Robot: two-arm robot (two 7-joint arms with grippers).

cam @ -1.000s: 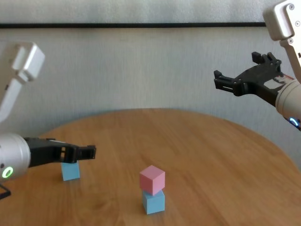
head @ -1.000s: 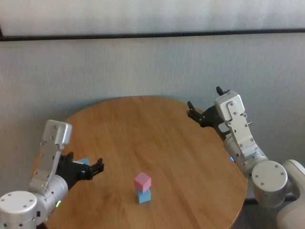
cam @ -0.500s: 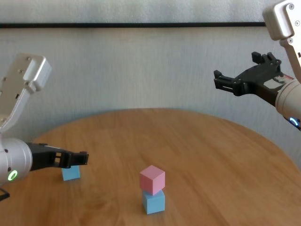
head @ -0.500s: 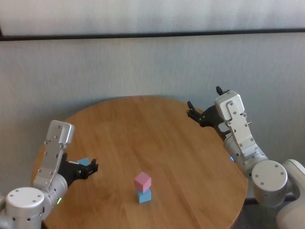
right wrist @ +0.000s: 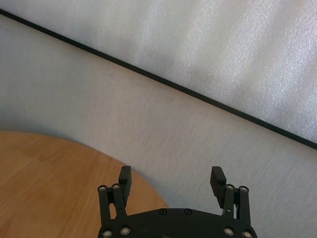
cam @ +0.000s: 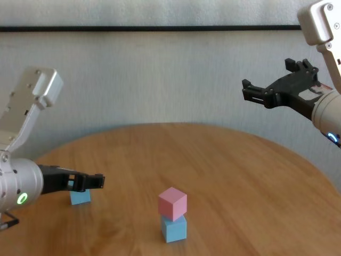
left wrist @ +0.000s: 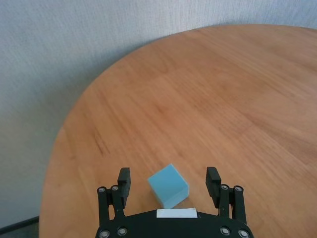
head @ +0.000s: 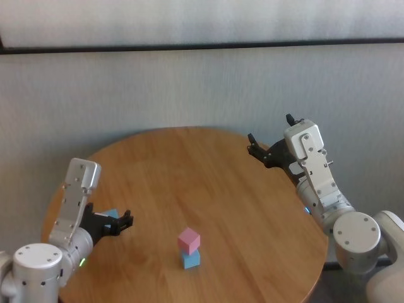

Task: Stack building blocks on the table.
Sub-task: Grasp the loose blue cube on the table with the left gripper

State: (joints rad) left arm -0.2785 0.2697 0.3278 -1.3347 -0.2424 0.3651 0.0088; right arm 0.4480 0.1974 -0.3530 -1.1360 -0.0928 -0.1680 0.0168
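Note:
The pink cube (cam: 172, 204) is crooked but centred, so the stack (cam: 173, 216) should keep standing upright when I lower the loose light blue cube onto it.
A pink cube (head: 189, 240) sits on a light blue cube (head: 190, 259) near the front of the round wooden table (head: 208, 170); the pair also shows in the chest view, pink (cam: 172, 203) over blue (cam: 174, 228). A second light blue cube (left wrist: 168, 188) rests on the table at the left (head: 110, 214) (cam: 80, 196). My left gripper (left wrist: 168, 174) is open and low over the table, with this cube between its fingers and untouched (head: 123, 221) (cam: 95, 181). My right gripper (head: 271, 130) is open and empty, held high over the table's far right edge (cam: 268, 74) (right wrist: 171, 173).
A grey wall (head: 189, 88) with a dark horizontal strip stands behind the table. The table's left rim (left wrist: 54, 148) lies close to the loose cube. Bare wood (cam: 240, 176) stretches between the stack and the right arm.
My left gripper has drawn back to the left and dropped lower, coming around the loose blue cube. The stack and the right arm have not moved.

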